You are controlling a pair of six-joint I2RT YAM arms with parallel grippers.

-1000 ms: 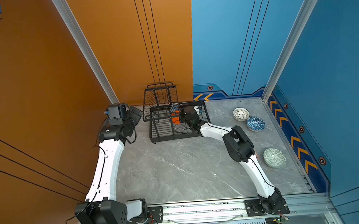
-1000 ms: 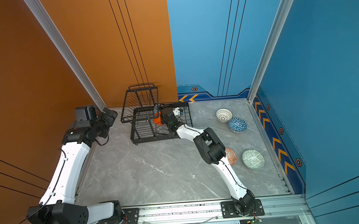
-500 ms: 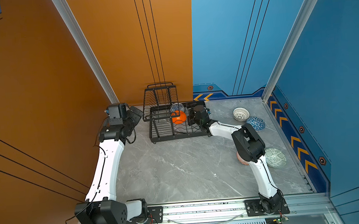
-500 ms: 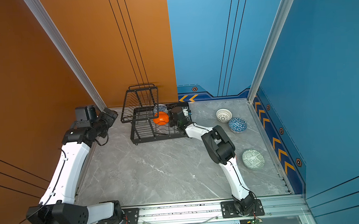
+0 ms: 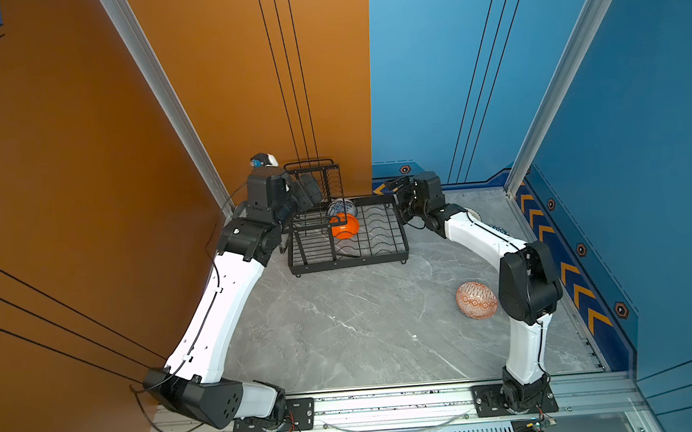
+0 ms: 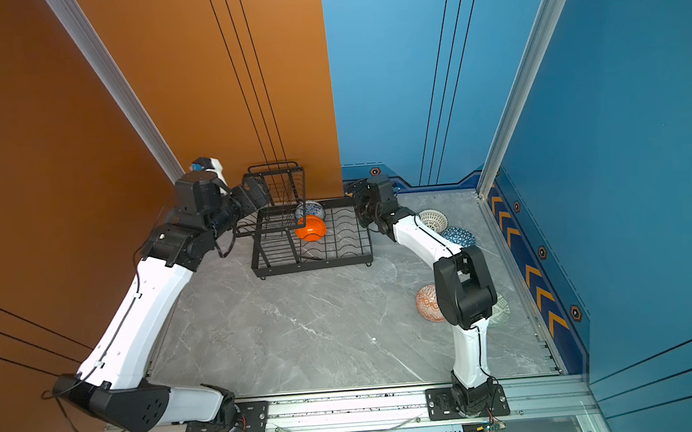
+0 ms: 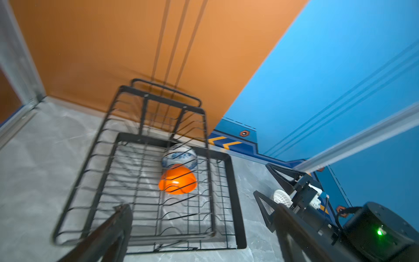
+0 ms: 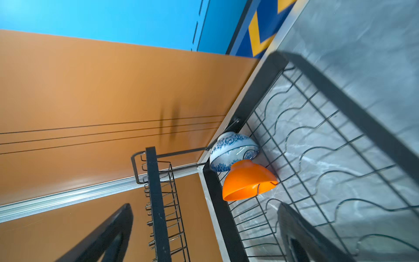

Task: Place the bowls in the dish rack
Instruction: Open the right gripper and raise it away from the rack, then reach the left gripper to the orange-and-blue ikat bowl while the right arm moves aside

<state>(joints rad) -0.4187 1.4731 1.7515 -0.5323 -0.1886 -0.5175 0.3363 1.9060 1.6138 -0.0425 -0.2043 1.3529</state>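
Note:
I should keep moving my open left gripper to the orange-white bowl's free rim (image 5: 458, 297) until its fingers straddle the bowl's rim, as the gripper is still up by the dish rack, far from that bowl.
The black wire dish rack (image 5: 349, 263) (image 6: 316, 265) stands against the back wall. Two bowls lean on edge in its lower tray: a blue-white floral bowl (image 5: 341, 206) (image 8: 231, 147) and, in front of it, a glossy orange bowl (image 5: 345, 226) (image 7: 178, 182). On the table lie an orange-white geometric bowl (image 5: 476, 299), a white lattice bowl (image 6: 433, 220), a blue triangle bowl (image 6: 458, 236) and a pale green bowl (image 6: 500, 310), half hidden by the right arm. My right gripper (image 5: 396, 185) (image 8: 204, 206) hangs open and empty over the rack's far right corner. My left gripper (image 5: 309, 188) (image 7: 201, 207) is open beside the raised basket tier.
The rack's raised basket tier (image 5: 313, 186) stands between my left gripper and the tray. Orange and blue walls close the back and sides. The right arm's elbow (image 5: 526, 288) hangs over the bowls at the right; bare grey table (image 5: 344, 329) lies in front of the rack.
My right gripper has let go of the orange bowl in the tray and drawn back to the rack's far right corner. My left arm has swung right and up to the raised tier.

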